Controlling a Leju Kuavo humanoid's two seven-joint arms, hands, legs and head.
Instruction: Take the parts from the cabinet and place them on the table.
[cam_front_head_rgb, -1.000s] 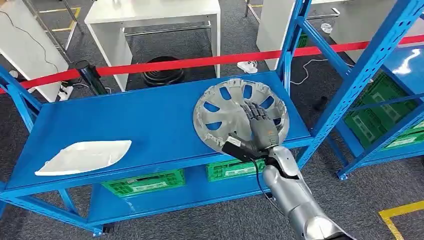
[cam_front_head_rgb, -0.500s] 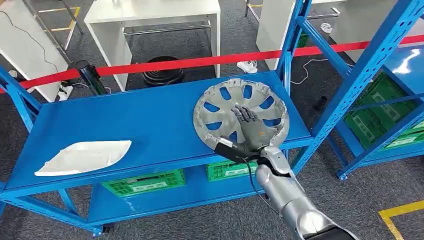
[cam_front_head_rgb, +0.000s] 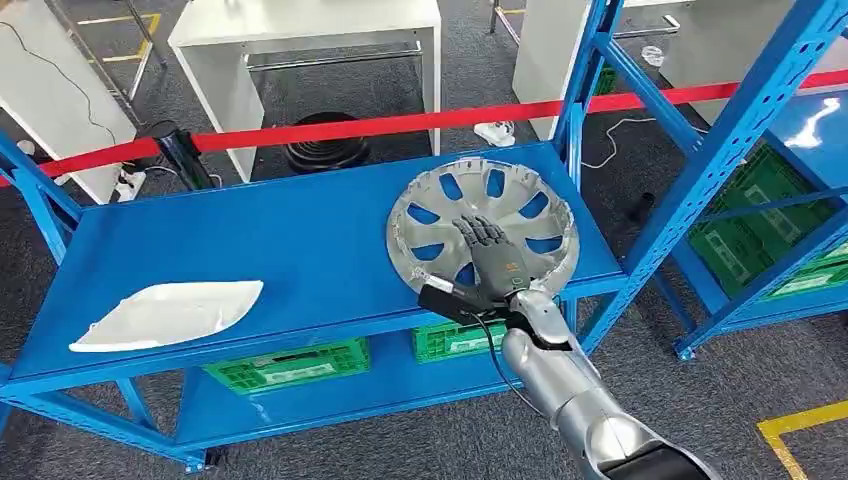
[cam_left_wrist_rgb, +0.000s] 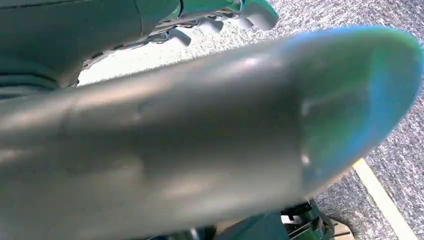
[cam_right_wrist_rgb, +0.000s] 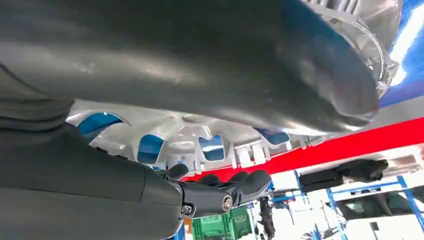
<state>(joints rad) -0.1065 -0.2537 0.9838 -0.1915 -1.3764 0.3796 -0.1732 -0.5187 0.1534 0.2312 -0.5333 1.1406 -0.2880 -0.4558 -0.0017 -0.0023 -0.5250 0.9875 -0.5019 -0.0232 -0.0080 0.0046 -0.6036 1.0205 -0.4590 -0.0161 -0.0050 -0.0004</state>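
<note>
A thin wire (cam_right_wrist_rgb: 372, 38) runs in a curve along the clips at the hubcap's rim. I expect the silver hubcap (cam_front_head_rgb: 471, 191) to bring the wire along when I lift it.
A silver hubcap (cam_front_head_rgb: 470, 205) lies flat on the right end of the blue shelf top (cam_front_head_rgb: 300, 240). My right hand (cam_front_head_rgb: 490, 258) is spread over its near half, fingers stretched toward the hubcap's centre, holding nothing. In the right wrist view the hubcap (cam_right_wrist_rgb: 200, 130) shows its spokes just beyond my dark fingers (cam_right_wrist_rgb: 225, 192); whether they touch it I cannot tell. A white curved part (cam_front_head_rgb: 165, 312) rests at the shelf's near left. In the left wrist view my left hand (cam_left_wrist_rgb: 200, 125) hangs over grey carpet, thumb apart from its fingers (cam_left_wrist_rgb: 220, 22), with nothing in it.
Red barrier tape (cam_front_head_rgb: 400, 122) runs behind the shelf. Green crates (cam_front_head_rgb: 290, 365) sit on the lower level. A blue rack upright (cam_front_head_rgb: 720, 150) rises at the right, with more green crates behind it. A white table (cam_front_head_rgb: 300, 30) and a black round object (cam_front_head_rgb: 325, 150) stand beyond.
My right hand has slid back and to the left across the hubcap, toward its near rim. The hubcap and the white part have stayed put.
</note>
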